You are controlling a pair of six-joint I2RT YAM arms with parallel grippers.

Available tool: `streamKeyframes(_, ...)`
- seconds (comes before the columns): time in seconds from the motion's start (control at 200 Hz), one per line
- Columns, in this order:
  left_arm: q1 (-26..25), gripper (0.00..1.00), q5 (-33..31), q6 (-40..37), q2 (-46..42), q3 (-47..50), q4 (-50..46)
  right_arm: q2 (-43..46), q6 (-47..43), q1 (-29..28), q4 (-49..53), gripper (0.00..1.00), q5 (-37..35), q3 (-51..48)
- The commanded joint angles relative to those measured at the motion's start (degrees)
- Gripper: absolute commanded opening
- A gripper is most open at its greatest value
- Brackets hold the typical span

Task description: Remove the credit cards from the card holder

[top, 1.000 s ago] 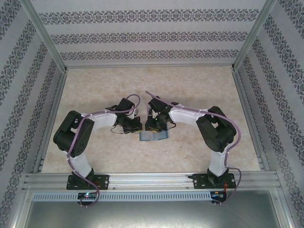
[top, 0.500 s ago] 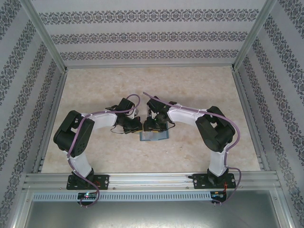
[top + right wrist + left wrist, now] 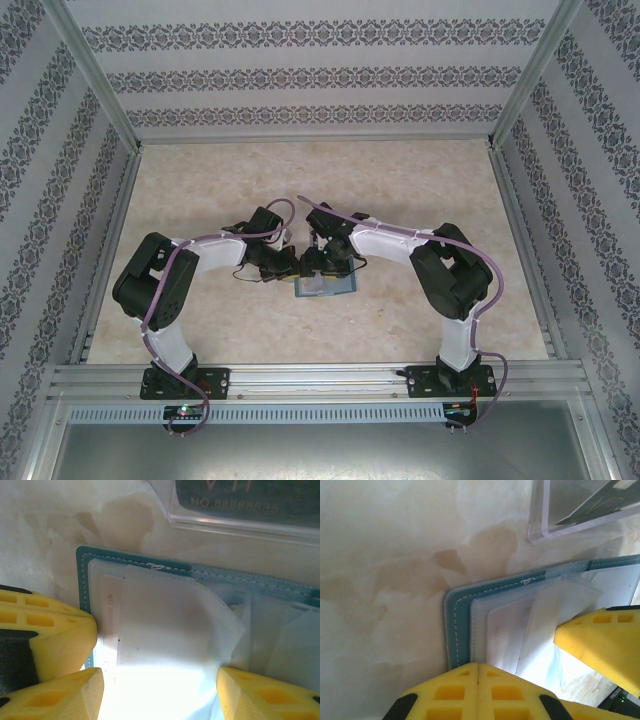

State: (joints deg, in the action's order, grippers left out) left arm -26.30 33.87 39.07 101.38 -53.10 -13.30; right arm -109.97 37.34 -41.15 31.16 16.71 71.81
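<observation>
I should use my right gripper to pinch the sleeve's loose edge point(image 3: 119, 640) and fold it back off the pale credit card first, because the curled clear sleeve point(image 3: 165, 615) is lying across the card.
The teal-blue card holder point(image 3: 327, 286) lies open on the table between the two arms. Its stitched edge point(image 3: 457, 625) frames clear sleeves holding a pale credit card point(image 3: 502, 630) with faint reddish print point(image 3: 108, 611). My left gripper point(image 3: 478, 669) is shut, its yellow tips pressed together on the middle of the holder's left edge, with nothing between them. My right gripper point(image 3: 157, 690) is open, its yellow fingers point(image 3: 255, 695) standing either side of the curled clear sleeve point(image 3: 170, 625) and apart from it. From above, the left gripper point(image 3: 288, 268) and right gripper point(image 3: 316, 268) nearly touch.
A clear plastic piece point(image 3: 540, 515) lies just beyond the holder, with a dark numbered card point(image 3: 240, 497) in it. Metal frame rails point(image 3: 320, 375) and patterned walls enclose the marbled table point(image 3: 200, 190).
My right gripper's jaws have spread wider over the holder. The left gripper has stayed shut in place. The holder has barely moved.
</observation>
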Motion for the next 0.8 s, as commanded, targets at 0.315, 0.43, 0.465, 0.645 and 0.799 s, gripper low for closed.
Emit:
streamKeyframes(0.315,-0.7,0.00,-0.3,0.0,1.0,0.4,-0.4,4.2,1.6,-0.3,1.9,0.41,-1.9,0.0)
streamKeyframes(0.43,-0.7,0.00,-0.3,0.0,1.1,0.3,-0.5,3.1,2.7,-0.3,0.1,0.29,0.4,0.2)
streamKeyframes(0.465,-0.7,0.00,-0.3,0.0,1.1,0.3,-0.4,2.8,2.9,-0.4,-0.3,0.27,0.8,0.3)
streamKeyframes(0.645,-0.6,0.00,-0.3,-0.1,1.1,0.3,-0.5,0.6,4.8,-0.5,-2.8,0.23,1.8,0.0)
streamKeyframes(0.799,-0.6,0.00,-0.3,-0.1,1.2,0.5,-0.2,-1.3,5.5,-0.4,-4.2,0.23,2.7,-0.2)
